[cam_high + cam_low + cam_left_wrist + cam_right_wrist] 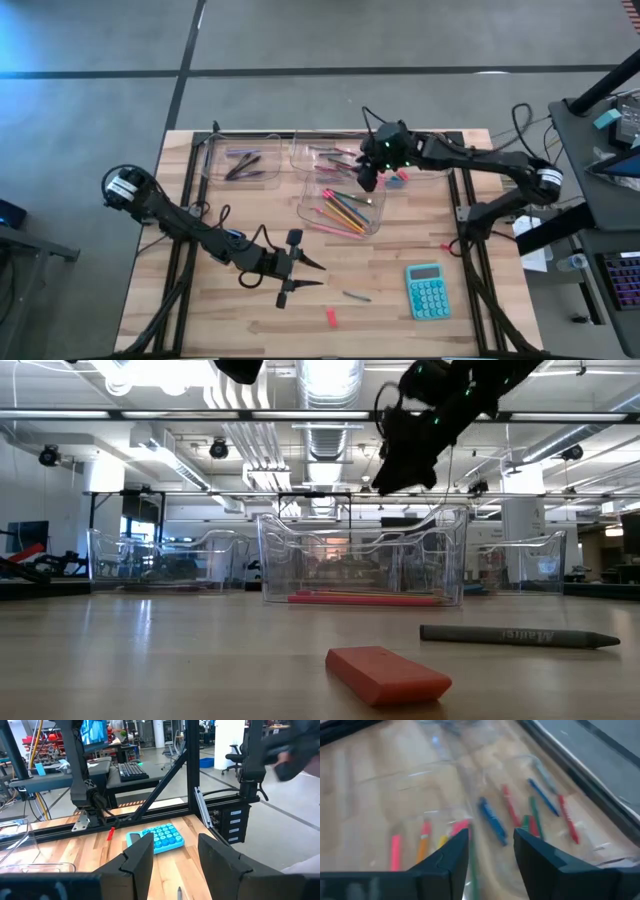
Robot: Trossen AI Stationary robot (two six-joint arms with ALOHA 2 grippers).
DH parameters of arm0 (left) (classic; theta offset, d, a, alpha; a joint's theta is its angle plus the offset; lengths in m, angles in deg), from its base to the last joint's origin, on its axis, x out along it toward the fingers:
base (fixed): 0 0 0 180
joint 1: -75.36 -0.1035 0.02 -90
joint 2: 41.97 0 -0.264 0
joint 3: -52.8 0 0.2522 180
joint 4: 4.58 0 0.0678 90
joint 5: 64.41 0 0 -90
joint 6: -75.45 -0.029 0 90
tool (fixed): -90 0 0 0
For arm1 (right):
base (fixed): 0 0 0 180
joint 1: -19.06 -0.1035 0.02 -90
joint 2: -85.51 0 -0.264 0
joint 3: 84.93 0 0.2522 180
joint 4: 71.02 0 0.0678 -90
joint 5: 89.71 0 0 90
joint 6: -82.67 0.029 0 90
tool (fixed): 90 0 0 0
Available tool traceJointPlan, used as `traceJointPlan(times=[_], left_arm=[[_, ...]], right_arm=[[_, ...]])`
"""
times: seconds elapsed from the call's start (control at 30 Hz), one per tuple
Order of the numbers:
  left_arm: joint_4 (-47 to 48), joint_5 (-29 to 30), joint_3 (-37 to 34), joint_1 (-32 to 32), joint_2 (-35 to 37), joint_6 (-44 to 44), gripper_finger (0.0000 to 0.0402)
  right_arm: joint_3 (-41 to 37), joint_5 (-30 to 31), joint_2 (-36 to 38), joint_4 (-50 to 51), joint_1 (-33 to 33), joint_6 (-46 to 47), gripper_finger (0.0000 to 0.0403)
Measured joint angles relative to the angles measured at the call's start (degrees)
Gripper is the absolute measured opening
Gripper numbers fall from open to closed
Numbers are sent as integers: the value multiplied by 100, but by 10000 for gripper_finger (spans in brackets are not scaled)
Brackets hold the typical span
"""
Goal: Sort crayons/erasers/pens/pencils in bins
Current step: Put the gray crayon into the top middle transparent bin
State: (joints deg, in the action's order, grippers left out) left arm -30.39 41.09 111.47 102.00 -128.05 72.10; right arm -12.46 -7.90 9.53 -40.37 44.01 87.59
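The dark crayon (512, 635) is lying clear of the red eraser, so the robot's right gripper continues to go toward the crayon's pointed end (600, 641) and closes there.
My right gripper (366, 183) (490, 852) hangs open above the clear bins at the far side, nothing between its fingers. Below it lie crayons (492, 822) in one bin (325, 155) and pencils (345, 208) in the bin nearer the middle (372, 222). Pens (243, 163) lie in the far left bin. Small blue and pink erasers (400, 178) show beside the right gripper. My left gripper (322, 275) (172, 860) stands open and level over the near middle. A dark crayon (355, 296) (518, 636) and a red eraser (331, 318) (388, 673) lie flat on the table.
A teal calculator (428, 290) (157, 837) lies near the right front of the table. A small red bit (447, 246) rests by the right edge. Black frame rails (190, 200) run along both sides. Bare wood spreads around the left gripper.
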Motion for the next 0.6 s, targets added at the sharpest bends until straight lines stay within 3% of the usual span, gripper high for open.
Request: traceJointPlan(times=[0.13, 0.33, 0.47, 0.6], left_arm=[[-4, -1, 0, 0, 0, 2, 140], [-18, 0, 0, 0, -1, 0, 140], [-46, -1, 0, 0, -2, 4, 140], [-53, 1, 33, 0, -2, 35, 140]], right_arm=[[-214, 212, 666, 252, -859, 75, 156], [-1121, 1741, 1423, -4, -3208, 726, 146], [-1939, 2685, 1436, -770, -4763, 1388, 142], [-2711, 3429, 1031, -2369, -5960, 1941, 141]])
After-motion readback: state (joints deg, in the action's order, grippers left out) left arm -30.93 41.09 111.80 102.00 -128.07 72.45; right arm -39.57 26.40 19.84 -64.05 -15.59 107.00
